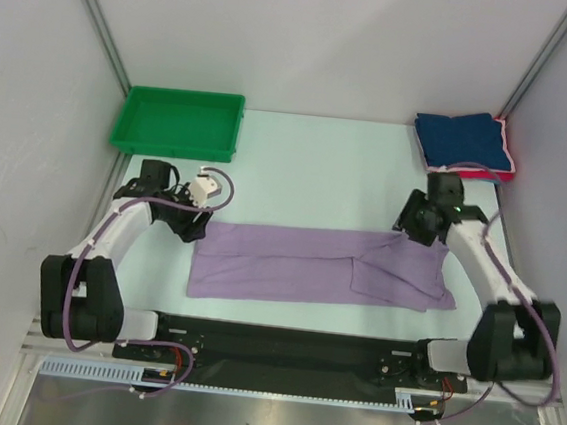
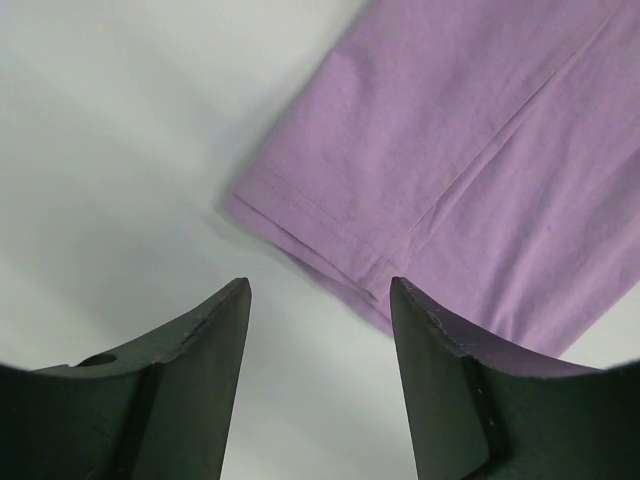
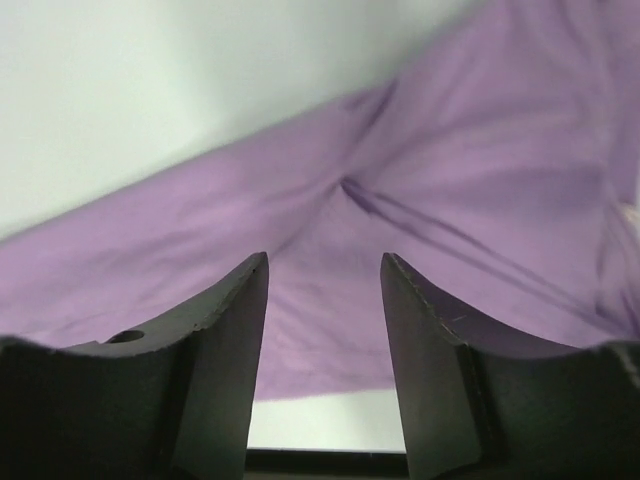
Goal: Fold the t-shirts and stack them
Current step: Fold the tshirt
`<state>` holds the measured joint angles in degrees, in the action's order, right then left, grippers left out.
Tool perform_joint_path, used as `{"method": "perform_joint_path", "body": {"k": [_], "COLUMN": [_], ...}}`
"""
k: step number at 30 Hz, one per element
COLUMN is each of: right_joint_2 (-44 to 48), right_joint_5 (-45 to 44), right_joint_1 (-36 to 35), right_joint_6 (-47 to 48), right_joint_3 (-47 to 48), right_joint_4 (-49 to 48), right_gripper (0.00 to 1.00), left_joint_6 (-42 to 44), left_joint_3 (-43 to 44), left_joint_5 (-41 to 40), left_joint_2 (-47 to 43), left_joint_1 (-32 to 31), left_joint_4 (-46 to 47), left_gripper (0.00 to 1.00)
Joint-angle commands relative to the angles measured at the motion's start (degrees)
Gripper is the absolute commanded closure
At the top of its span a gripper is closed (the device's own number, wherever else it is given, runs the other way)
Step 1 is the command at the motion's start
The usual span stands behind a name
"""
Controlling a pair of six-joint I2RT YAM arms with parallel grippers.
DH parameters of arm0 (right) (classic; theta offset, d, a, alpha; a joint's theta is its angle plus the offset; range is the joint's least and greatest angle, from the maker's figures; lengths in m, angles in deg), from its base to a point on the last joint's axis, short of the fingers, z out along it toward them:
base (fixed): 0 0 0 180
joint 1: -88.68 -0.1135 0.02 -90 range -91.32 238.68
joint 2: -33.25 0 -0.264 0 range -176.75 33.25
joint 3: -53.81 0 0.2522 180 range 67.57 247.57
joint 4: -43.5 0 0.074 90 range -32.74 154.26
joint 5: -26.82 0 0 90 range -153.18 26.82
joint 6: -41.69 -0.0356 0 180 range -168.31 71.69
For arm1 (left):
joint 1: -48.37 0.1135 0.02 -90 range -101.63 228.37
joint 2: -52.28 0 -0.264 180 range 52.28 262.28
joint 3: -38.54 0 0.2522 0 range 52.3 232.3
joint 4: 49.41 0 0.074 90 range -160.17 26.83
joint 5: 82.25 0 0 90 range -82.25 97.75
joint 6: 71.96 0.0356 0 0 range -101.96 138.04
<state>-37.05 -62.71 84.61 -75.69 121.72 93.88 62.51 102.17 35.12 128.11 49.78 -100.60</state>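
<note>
The lavender t-shirt's folded-over flap (image 1: 404, 269) lies creased, far from my left gripper, so next my right gripper pinches the flap's top layer (image 1: 385, 281) and smooths it before folding further.
The lavender t-shirt (image 1: 319, 264) lies folded into a long flat band across the table's near middle. Its far left corner shows in the left wrist view (image 2: 450, 150), its creased right part in the right wrist view (image 3: 420, 210). My left gripper (image 1: 194, 226) is open and empty, hovering just off the shirt's far left corner (image 2: 320, 285). My right gripper (image 1: 417, 230) is open and empty above the shirt's far right part (image 3: 325, 262). The navy t-shirt (image 1: 463, 139) lies folded on top of the pink-red t-shirt (image 1: 510, 159) at the far right corner.
A green plastic tray (image 1: 179, 122) stands at the far left. White walls with metal struts close in the table on three sides. The black arm base rail (image 1: 281, 345) runs along the near edge.
</note>
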Motion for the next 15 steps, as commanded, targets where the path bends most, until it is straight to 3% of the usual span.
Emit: {"method": "perform_joint_path", "body": {"k": [1,6,11,14,15], "right_joint_2": [-11.1,-20.7,-25.3,-26.6,-26.7], "right_joint_5": [-1.0,-4.3,-2.7,-2.7,-2.8], "right_joint_1": [-2.9,-4.8,-5.7,-6.1,-6.2], "right_joint_6": [4.0,6.7,7.2,6.7,6.5], "right_joint_3": [5.2,9.7,9.8,9.6,9.6], "right_joint_4": [0.6,3.2,2.1,1.3,1.5], "right_gripper": [0.45,0.43,0.49,0.62,0.73], "left_joint_6": [-5.0,-5.4,-5.0,-5.0,-4.8], "left_joint_3": [1.3,0.0,-0.3,-0.3,-0.2], "left_joint_5": [2.1,2.5,2.3,2.3,2.4], "left_joint_2": [1.3,-0.4,0.1,0.5,0.5], "left_joint_1": [-0.4,-0.4,-0.4,-0.4,-0.5], "left_joint_4": [1.9,2.7,2.6,2.7,2.8], "left_gripper": [0.37,0.36,0.36,0.36,0.36]}}
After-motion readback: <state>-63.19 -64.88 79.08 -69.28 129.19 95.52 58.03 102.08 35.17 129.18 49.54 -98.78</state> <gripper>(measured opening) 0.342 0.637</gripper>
